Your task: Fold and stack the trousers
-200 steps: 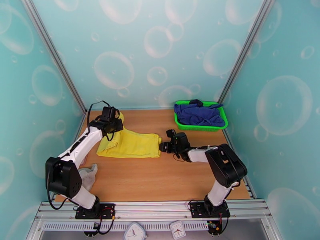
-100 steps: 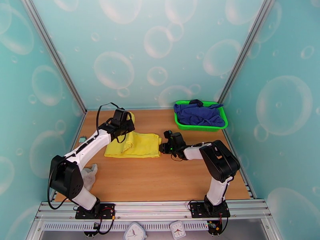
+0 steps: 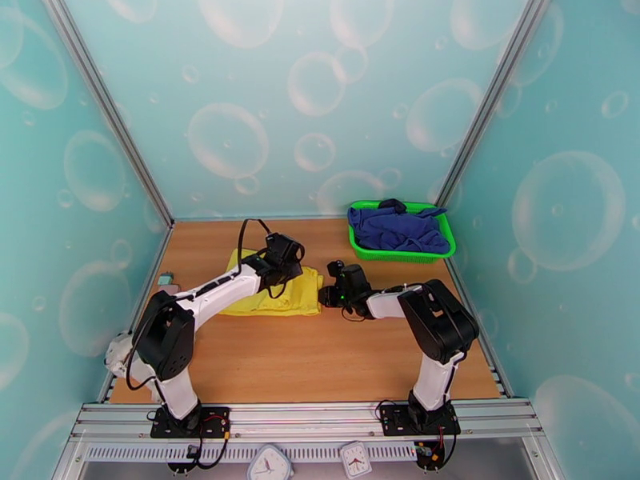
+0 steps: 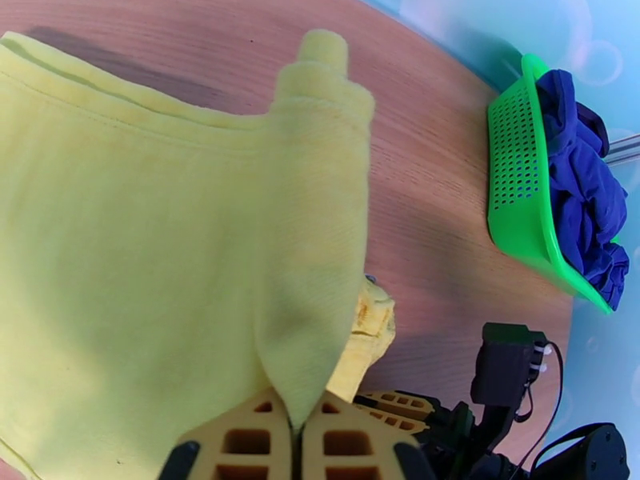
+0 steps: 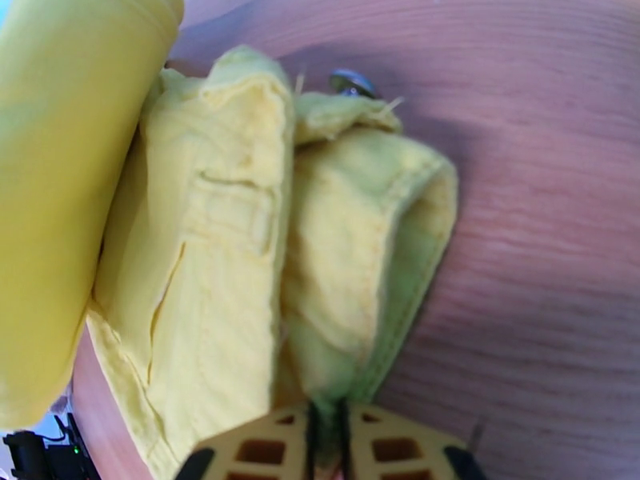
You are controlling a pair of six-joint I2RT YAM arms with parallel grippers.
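I should use my left gripper to spread the trousers' top layer flat over the bunched waistband, because that layer curls back and leaves the waistband bare.
The yellow trousers (image 3: 268, 296) lie partly folded on the wooden table (image 3: 320, 354), left of centre. My left gripper (image 3: 286, 270) hovers over their right half, shut on a lifted fold of the fabric. In the left wrist view the fold (image 4: 320, 234) rises from the gripper (image 4: 296, 430), whose jaws are pressed together. My right gripper (image 3: 324, 296) sits low at the trousers' right edge. In the right wrist view the gripper (image 5: 328, 434) pinches the bunched waistband (image 5: 360, 258), near a metal button (image 5: 352, 82).
A green basket (image 3: 400, 254) holding a dark blue garment (image 3: 396, 227) stands at the back right; it shows in the left wrist view as well (image 4: 520, 178). A small grey-white cloth (image 3: 120, 350) lies at the table's left edge by the left arm's base.
My left gripper has carried the far end of the trousers rightward over the rest, shortening the yellow patch. My right gripper has closed on the waistband edge.
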